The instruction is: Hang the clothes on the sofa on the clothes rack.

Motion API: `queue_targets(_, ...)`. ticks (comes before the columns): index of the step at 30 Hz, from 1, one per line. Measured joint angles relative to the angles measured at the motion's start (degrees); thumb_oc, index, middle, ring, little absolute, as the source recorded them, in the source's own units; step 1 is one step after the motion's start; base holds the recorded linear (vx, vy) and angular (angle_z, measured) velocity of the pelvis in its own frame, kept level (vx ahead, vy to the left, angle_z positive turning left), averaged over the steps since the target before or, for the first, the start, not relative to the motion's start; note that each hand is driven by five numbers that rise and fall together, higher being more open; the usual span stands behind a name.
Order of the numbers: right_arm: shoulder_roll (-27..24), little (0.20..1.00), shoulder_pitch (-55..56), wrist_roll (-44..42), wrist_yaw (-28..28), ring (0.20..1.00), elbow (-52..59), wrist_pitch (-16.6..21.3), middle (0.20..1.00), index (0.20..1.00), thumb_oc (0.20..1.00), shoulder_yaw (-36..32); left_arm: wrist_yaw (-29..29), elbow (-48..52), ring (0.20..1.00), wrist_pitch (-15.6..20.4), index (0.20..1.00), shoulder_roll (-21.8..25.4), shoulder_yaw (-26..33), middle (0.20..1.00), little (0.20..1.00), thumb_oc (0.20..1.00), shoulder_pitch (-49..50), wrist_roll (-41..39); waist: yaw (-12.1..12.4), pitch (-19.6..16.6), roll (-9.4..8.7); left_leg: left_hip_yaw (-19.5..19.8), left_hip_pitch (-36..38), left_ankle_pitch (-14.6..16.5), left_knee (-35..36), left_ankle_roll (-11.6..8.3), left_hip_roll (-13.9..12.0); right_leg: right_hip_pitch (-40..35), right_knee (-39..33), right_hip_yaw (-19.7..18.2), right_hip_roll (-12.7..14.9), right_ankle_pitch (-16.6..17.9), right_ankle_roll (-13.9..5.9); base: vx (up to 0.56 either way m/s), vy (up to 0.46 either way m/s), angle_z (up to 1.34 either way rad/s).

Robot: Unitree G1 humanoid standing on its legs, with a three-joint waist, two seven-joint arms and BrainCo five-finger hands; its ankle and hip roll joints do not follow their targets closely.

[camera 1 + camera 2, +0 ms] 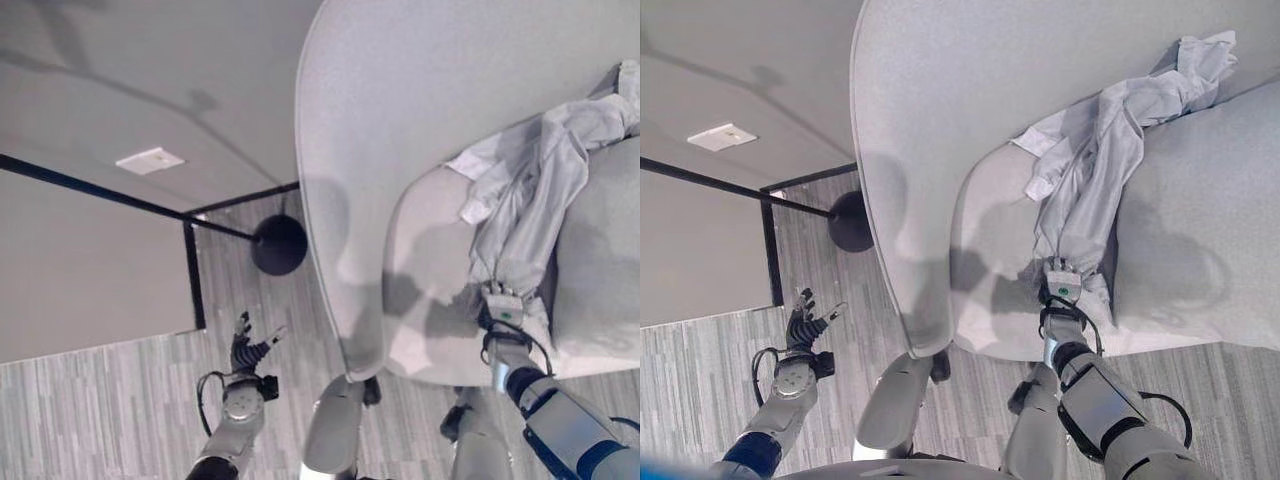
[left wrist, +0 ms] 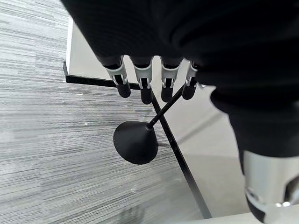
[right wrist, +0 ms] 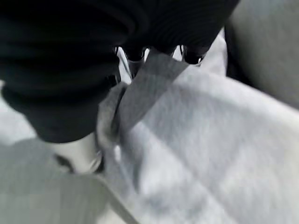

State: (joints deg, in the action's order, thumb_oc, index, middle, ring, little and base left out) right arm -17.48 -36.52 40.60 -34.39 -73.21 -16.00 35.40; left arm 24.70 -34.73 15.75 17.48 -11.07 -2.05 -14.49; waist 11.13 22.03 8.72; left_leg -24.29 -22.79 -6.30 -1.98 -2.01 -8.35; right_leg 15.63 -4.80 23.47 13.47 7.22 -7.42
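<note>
My grippers will carry the pale grey shirt (image 1: 550, 170) by both ends, and it will sag in the middle then, because it lies in limp, loose folds (image 1: 515, 225).
A pale grey shirt (image 1: 530, 190) lies stretched over the light grey sofa (image 1: 400, 90), from the backrest down across the seat cushion. My right hand (image 1: 503, 306) is at the shirt's lower end, shut on a bunch of the cloth (image 3: 154, 79); in the right wrist view the fabric gathers up between its fingers (image 3: 134, 54). The clothes rack shows as a thin black pole (image 1: 90, 187) ending in a round black base (image 1: 278, 244) on the floor left of the sofa. My left hand (image 1: 245, 345) hangs open above the floor, short of that base (image 2: 135, 142), its fingers (image 2: 145, 91) straight.
Grey plank floor (image 1: 100, 400) lies to the left of the sofa. A pale wall with a black baseboard strip (image 1: 192, 270) and a white plate (image 1: 150, 160) runs behind the rack. The sofa's curved arm (image 1: 340, 280) stands between my two hands.
</note>
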Motion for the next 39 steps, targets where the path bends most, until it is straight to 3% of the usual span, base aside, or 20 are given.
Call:
queue_targets(5, -0.8, 0.200, 0.4, -0.1, 1.4, 0.200, -0.8, 0.1, 0.200, 0.200, 0.200, 0.0, 1.2, 0.1, 1.000, 0.0, 1.000, -0.2, 0.2, 1.000, 1.000, 1.000, 0.0, 0.4, 0.1, -0.6, 0.82, 0.2, 1.4, -0.1, 0.0, 0.20, 0.9, -1.7, -0.2, 0.3, 0.8, 0.5, -0.79, 0.03, -0.028, 0.05)
queue_targets(13, -0.6, 0.200, 3.9, -6.0, 2.7, 0.200, -1.2, 3.6, 0.200, 0.200, 0.200, -3.7, 1.7, -1.6, 1.000, -0.2, 1.000, -1.5, 0.2, 1.000, 1.000, 1.000, 0.0, 1.8, -0.6, -2.4, 1.22, 1.4, 4.9, 0.3, 0.0, 0.51, 0.8, -6.0, -0.7, 1.0, 0.3, 0.4, -1.00, 0.04, -0.047, 0.04)
queue_targets(15, -0.7, 0.200, 6.2, -9.4, 2.5, 0.200, 1.9, 4.5, 0.200, 0.200, 0.200, -6.2, 1.8, -2.3, 1.000, -0.3, 1.000, -1.5, 0.5, 1.000, 1.000, 1.000, 0.5, 1.7, -1.4, -3.6, 0.00, 1.5, 5.5, 0.4, 0.0, 0.40, 0.7, -6.6, -0.7, 1.0, 0.1, 0.4, -0.99, 0.07, -0.058, 0.02)
queue_targets(18, -4.6, 0.200, 13.4, -16.0, 0.3, 0.200, 25.7, 6.4, 0.200, 0.200, 0.200, -14.4, 2.0, -2.0, 1.000, -1.4, 1.000, -1.2, 3.5, 1.000, 1.000, 1.000, 1.9, 1.4, -4.8, -4.7, -3.38, 1.2, 8.0, 0.8, 0.2, -0.03, 0.5, -8.7, -0.7, 0.6, 0.0, 0.2, -0.78, 0.07, -0.061, -0.08)
queue_targets(19, -5.2, 0.200, 15.1, -16.3, -0.4, 0.200, 31.1, 6.7, 0.200, 0.200, 0.200, -15.7, 2.0, -2.1, 1.000, -1.4, 1.000, -1.3, 4.1, 1.000, 1.000, 1.000, 2.1, 1.4, -5.0, -5.1, -4.02, 1.1, 8.4, 0.8, 0.2, -0.01, 0.5, -8.9, -0.7, 0.4, 0.0, 0.3, -0.90, 0.06, -0.068, -0.18)
queue_targets(21, -8.0, 0.200, 14.9, -16.2, -3.7, 0.200, 35.4, 8.0, 0.200, 0.200, 0.200, -17.6, 2.0, -2.1, 1.000, -2.1, 1.000, -0.7, 4.7, 1.000, 1.000, 1.000, 2.5, 1.4, -6.6, -7.2, -7.15, -0.1, 10.0, 1.0, 0.5, -0.31, -0.1, -9.4, -0.7, -0.6, -0.2, 0.0, -0.48, 0.07, -0.081, -0.24)
queue_targets(24, -10.5, 0.200, 18.8, -15.6, -6.1, 0.200, 46.1, 7.9, 0.200, 0.200, 0.200, -22.4, 1.8, -0.5, 1.000, -2.6, 1.000, -1.0, 4.5, 1.000, 1.000, 1.000, 3.5, 2.2, -8.0, -8.8, -9.28, -0.4, 13.5, 1.8, 1.0, -1.35, -0.6, -12.6, -1.1, -0.9, -0.9, -0.6, -0.40, 0.05, -0.059, -0.08)
queue_targets(30, -12.1, 0.200, 21.8, -13.5, -6.8, 0.200, 54.2, 8.1, 0.200, 0.200, 0.200, -26.6, -0.3, 0.4, 1.000, -4.1, 1.000, -1.0, 2.1, 1.000, 1.000, 1.000, 4.7, 4.7, -9.7, -11.4, -9.59, -1.2, 16.9, 1.6, 2.2, -1.38, -0.7, -15.0, -1.1, -1.7, -1.2, -0.8, -0.29, 0.05, -0.050, -0.07)
queue_targets(39, -12.7, 0.200, 23.3, -11.9, -6.6, 0.200, 62.7, 10.1, 0.200, 0.200, 0.200, -29.8, -3.3, 5.3, 1.000, -5.2, 1.000, 1.5, -1.2, 1.000, 1.000, 1.000, 6.7, 11.9, -9.3, -14.3, -9.54, -1.7, 20.7, 0.4, 5.0, -1.20, -0.7, -17.6, -1.1, -2.0, -1.7, -1.0, -0.17, 0.01, -0.018, -0.02)
